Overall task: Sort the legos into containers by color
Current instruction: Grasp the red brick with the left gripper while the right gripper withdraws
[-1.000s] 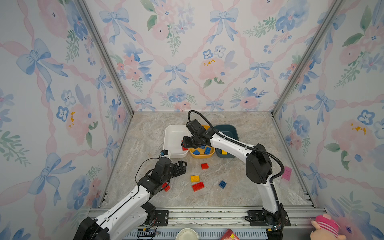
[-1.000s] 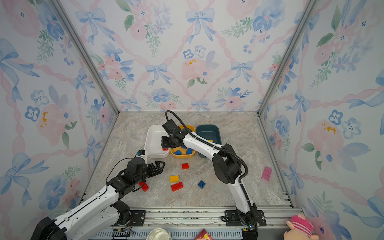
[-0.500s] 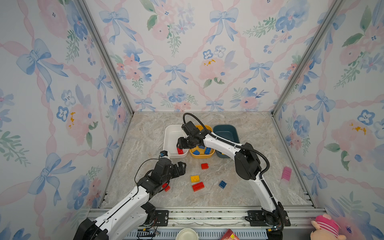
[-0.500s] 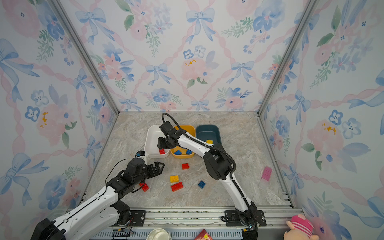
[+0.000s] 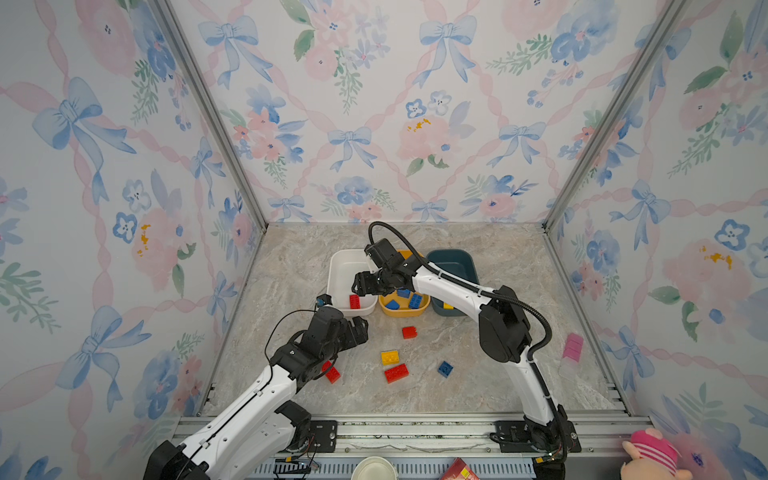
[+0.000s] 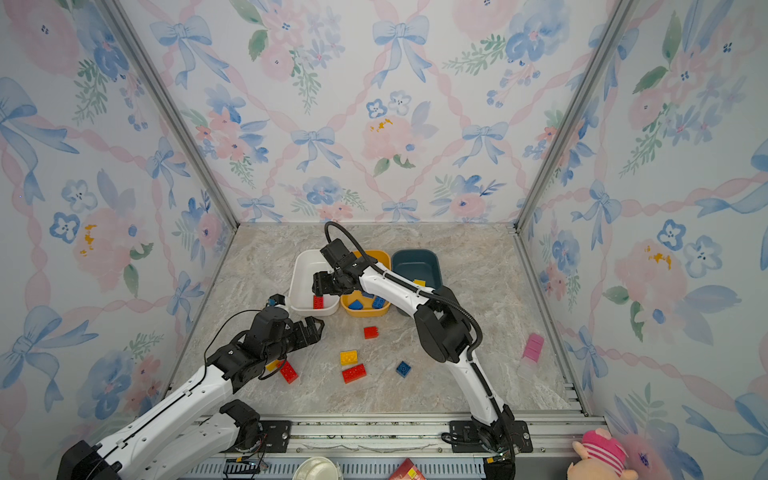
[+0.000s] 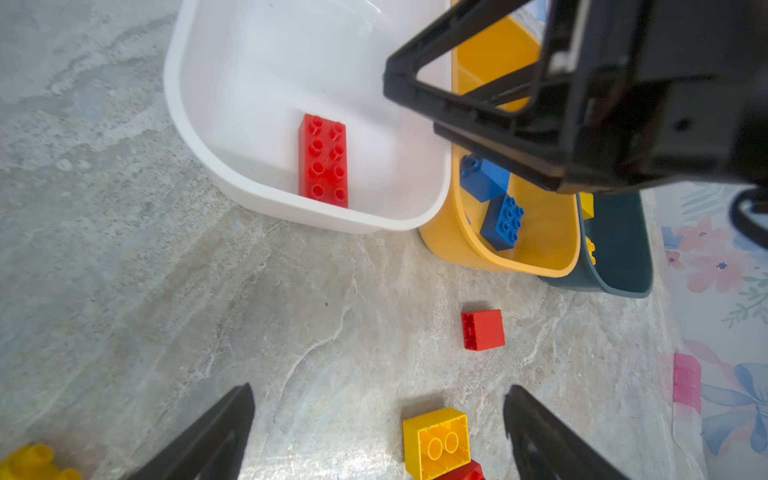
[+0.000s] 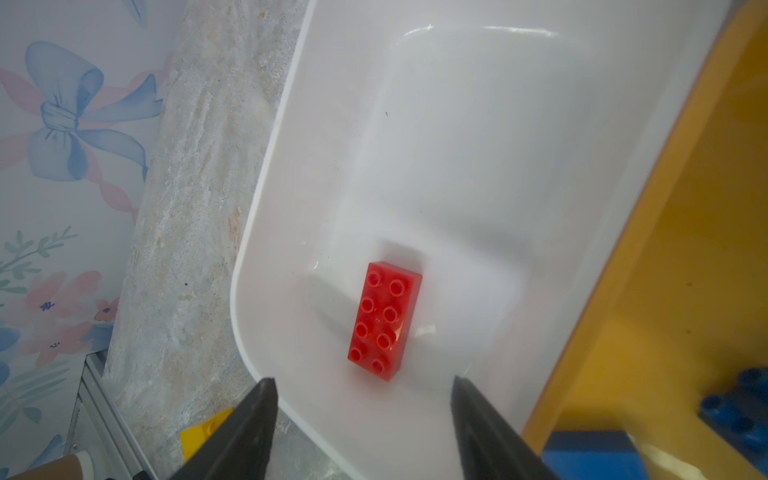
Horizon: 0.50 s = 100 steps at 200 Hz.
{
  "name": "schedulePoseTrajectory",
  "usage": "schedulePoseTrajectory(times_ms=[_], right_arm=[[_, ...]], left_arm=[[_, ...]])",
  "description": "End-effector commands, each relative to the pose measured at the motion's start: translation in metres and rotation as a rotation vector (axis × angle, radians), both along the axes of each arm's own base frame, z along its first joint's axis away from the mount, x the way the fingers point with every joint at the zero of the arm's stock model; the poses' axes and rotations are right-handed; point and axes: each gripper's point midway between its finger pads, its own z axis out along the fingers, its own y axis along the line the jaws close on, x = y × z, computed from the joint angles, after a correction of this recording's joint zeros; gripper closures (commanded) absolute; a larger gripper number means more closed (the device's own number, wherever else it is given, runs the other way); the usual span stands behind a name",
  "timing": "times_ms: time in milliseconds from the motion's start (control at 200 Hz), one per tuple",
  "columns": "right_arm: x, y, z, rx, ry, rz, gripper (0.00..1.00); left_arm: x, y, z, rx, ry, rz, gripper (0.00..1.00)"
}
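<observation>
Next, my right gripper moves out of the way, as it blocks the white tub (image 5: pixel 346 270), while my left gripper pulls back for the red lego (image 5: pixel 331 372) under my left arm.
Three tubs stand in a row at the back: white (image 5: pixel 341 266), yellow-orange (image 5: pixel 402 312) and teal (image 5: pixel 455 259). A red oblong lego (image 5: pixel 354 301) (image 8: pixel 384 320) lies flat in the white tub. My right gripper (image 5: pixel 358 287) (image 8: pixel 362 380) hangs open and empty just above that lego. My left gripper (image 5: pixel 362 328) (image 7: pixel 380 388) is open over bare table in front of the white tub. Loose legos lie on the table: a red square (image 5: pixel 409 332), a yellow (image 5: pixel 389 357), a red oblong (image 5: pixel 396 372) and a blue (image 5: pixel 445 368).
Blue legos (image 5: pixel 409 299) lie in the yellow-orange tub and a yellow lego (image 5: pixel 448 306) in the teal one. Another red lego (image 5: pixel 332 372) sits half under my left arm. A pink block (image 5: pixel 573 347) lies by the right wall. Floral walls close three sides.
My right gripper moved slightly left over the white tub and opened, letting go of the red oblong lego, which now lies inside. The left arm barely moved.
</observation>
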Motion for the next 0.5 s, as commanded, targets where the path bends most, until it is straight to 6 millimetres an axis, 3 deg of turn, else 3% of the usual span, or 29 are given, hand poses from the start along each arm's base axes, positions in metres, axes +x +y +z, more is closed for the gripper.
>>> schedulePoseTrajectory(times_ms=[0, 220, 495], right_arm=[[-0.008, -0.022, 0.044, 0.019, -0.047, -0.003, 0.28], [-0.039, -0.072, 0.044, -0.029, -0.018, -0.006, 0.19], [-0.093, -0.136, 0.024, -0.126, 0.050, 0.005, 0.08]], left_arm=[[-0.011, 0.018, -0.006, 0.065, 0.095, 0.071, 0.06], [-0.029, 0.028, -0.013, 0.121, 0.222, 0.125, 0.09], [-0.054, 0.036, -0.027, 0.157, 0.338, 0.180, 0.14]])
